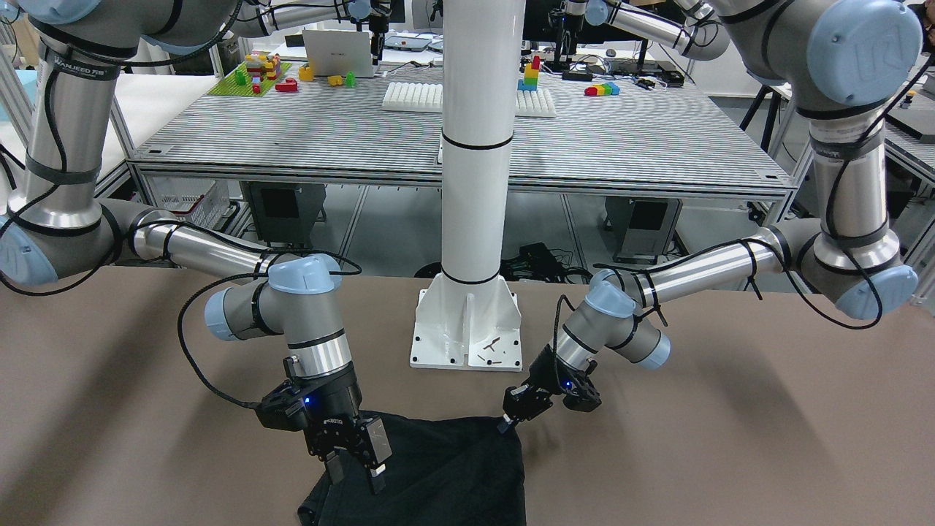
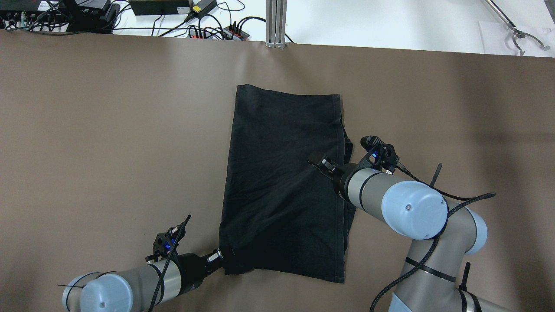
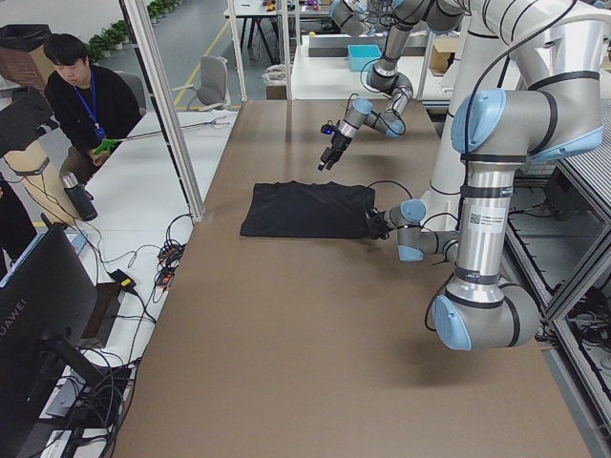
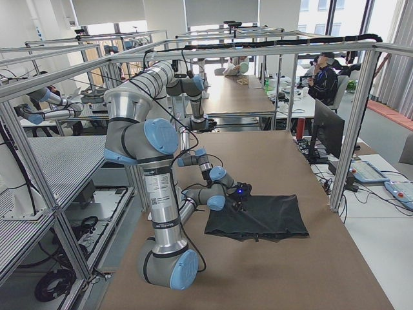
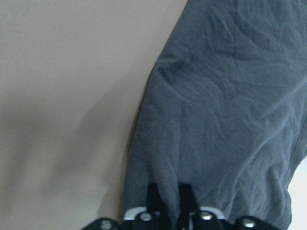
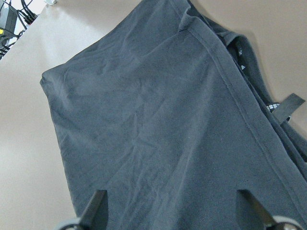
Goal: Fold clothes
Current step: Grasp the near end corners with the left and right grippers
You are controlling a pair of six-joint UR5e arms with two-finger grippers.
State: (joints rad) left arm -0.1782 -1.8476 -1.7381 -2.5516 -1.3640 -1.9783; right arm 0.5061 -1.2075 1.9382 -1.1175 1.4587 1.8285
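My gripper will bring the under layers (image 6: pixel 284 134) up together with the hemmed corner when it lifts that corner, because these layers lie close along the hemmed edge.
The black garment (image 2: pixel 282 173) lies folded into a tall rectangle on the brown table (image 2: pixel 108 130). My left gripper (image 2: pixel 223 260) is at the garment's near left corner, low on the table, and shut on the fabric. The left wrist view shows its fingers (image 5: pixel 153 194) pinched on the cloth (image 5: pixel 225 120). My right gripper (image 2: pixel 320 164) hovers over the garment's right half, open and empty. Its fingers (image 6: pixel 98 203) stand wide apart above the cloth (image 6: pixel 158 124). From the front, the left gripper (image 1: pixel 504 422) nips a corner and the right gripper (image 1: pixel 358 464) is over the garment (image 1: pixel 453 467).
The white column base (image 1: pixel 467 329) stands at the table's robot-side edge. Cables and power strips (image 2: pixel 208 30) lie beyond the far edge. A person (image 3: pixel 91 105) sits past that edge. Under layers and a strap (image 6: pixel 288 105) stick out at the garment's right side.
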